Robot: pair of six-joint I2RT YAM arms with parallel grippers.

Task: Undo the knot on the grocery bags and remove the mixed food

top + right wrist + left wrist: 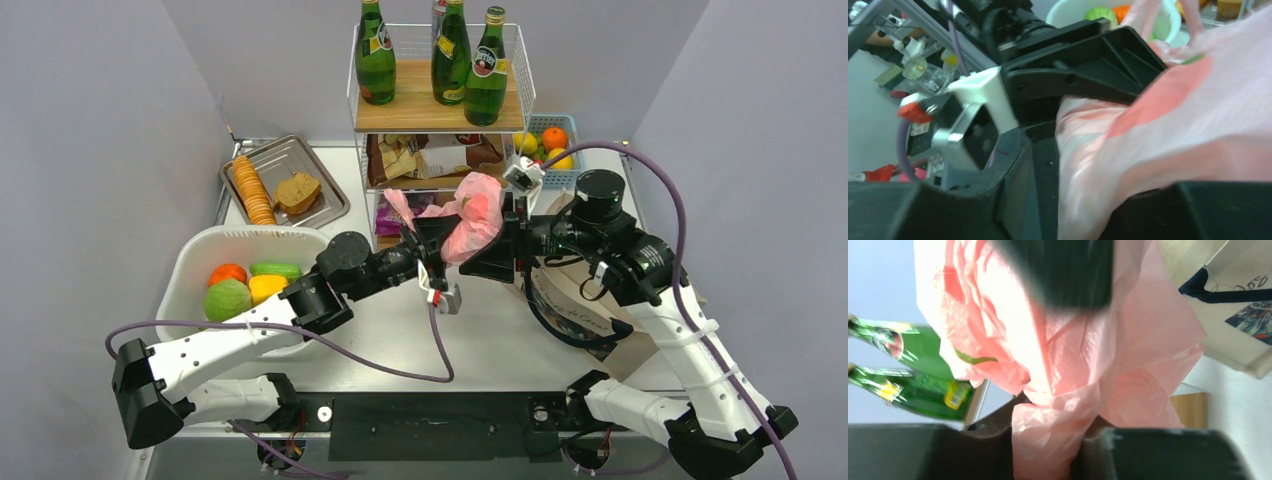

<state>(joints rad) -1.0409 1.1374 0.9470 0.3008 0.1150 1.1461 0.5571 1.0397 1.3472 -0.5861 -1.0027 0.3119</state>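
The crumpled pink grocery bag [477, 215] is pinched in my left gripper, away from the beige tote, so my right gripper should take over the bag and lower it into the tote [575, 305].
The pink grocery bag [478, 212] hangs in the air in front of the wire rack, stretched between both grippers. My left gripper [432, 243] is shut on a bunch of its thin plastic from the left; the left wrist view shows the plastic [1128, 340] pinched between the fingers [1048, 442]. My right gripper [500, 238] is closing on the bag from the right; the right wrist view shows pink plastic [1198, 110] between its fingers [1098, 200]. I cannot make out the knot as a separate tie. Whatever is inside the bag is hidden.
A white tub [196, 262] at left holds an orange, a green vegetable, a yellow pepper and a green cabbage. A metal tray [320, 165] holds crackers and bread. A wire rack [520, 75] carries green bottles. A blue fruit basket [565, 178] stands behind. A beige tote [580, 310] lies under the right arm.
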